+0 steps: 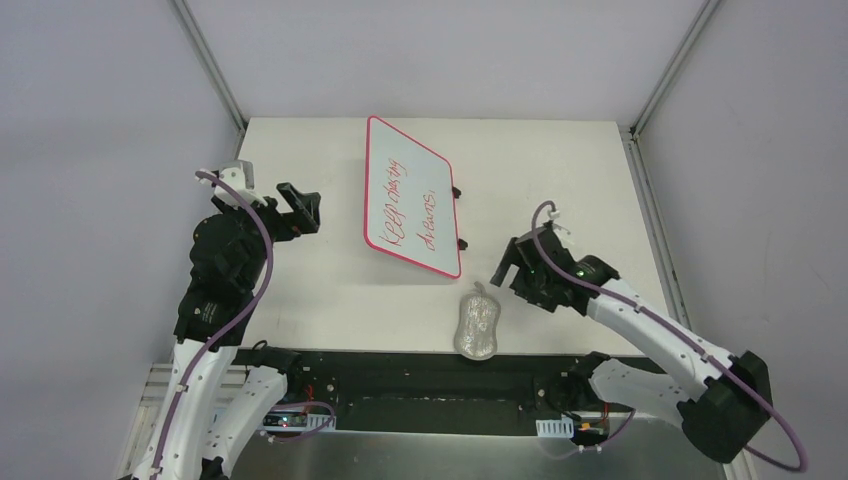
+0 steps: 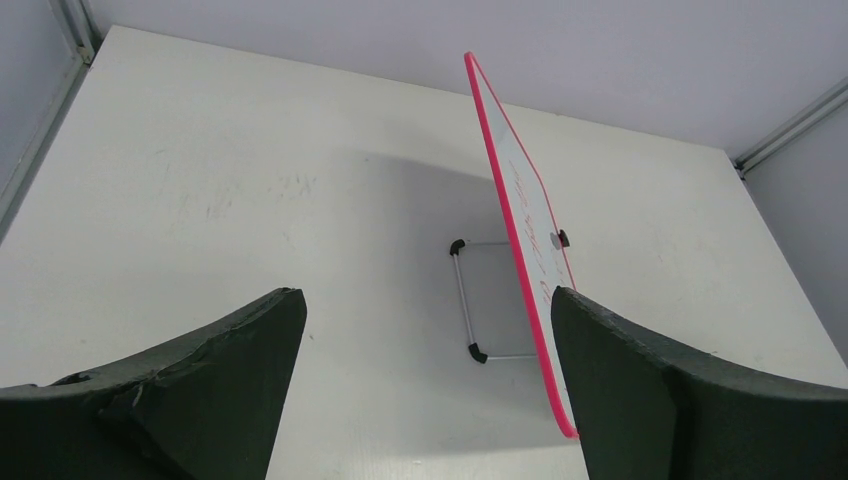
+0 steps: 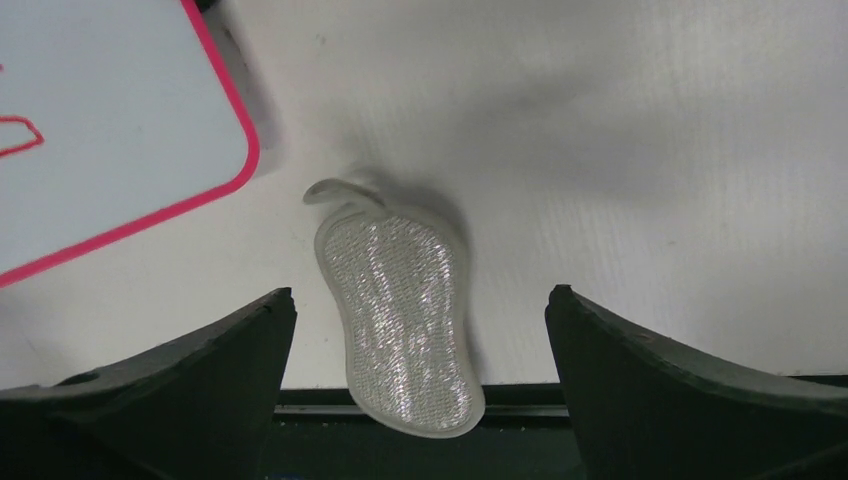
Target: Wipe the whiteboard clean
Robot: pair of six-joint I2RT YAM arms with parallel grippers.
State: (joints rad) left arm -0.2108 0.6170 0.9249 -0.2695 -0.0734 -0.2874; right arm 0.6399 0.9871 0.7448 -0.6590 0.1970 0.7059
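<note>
I should keep moving my right gripper toward the lump (image 1: 477, 325) and close it, as the grey lump's narrow waist (image 3: 404, 310) lines up with the open fingers, clear of the whiteboard.
The whiteboard (image 1: 412, 195), white with a pink-red frame and red handwriting, stands tilted on a wire stand (image 2: 465, 300) in the middle of the table. The left wrist view shows it edge-on (image 2: 520, 230); the right wrist view shows its corner (image 3: 110, 130). My left gripper (image 1: 305, 210) is open and empty just left of the board, with the board's edge beside its right finger (image 2: 428, 340). My right gripper (image 1: 503, 268) is open and empty, right of the board's near corner. It hangs above a grey shiny scrubbing sponge with a hanging loop (image 1: 477, 325), which shows between its fingers (image 3: 420, 292).
The grey sponge (image 3: 405, 310) lies at the table's near edge and overhangs the black rail (image 1: 420, 370). The stand's black feet (image 1: 460, 243) stick out on the board's right side. Grey walls and metal posts (image 1: 215, 70) close in the table.
</note>
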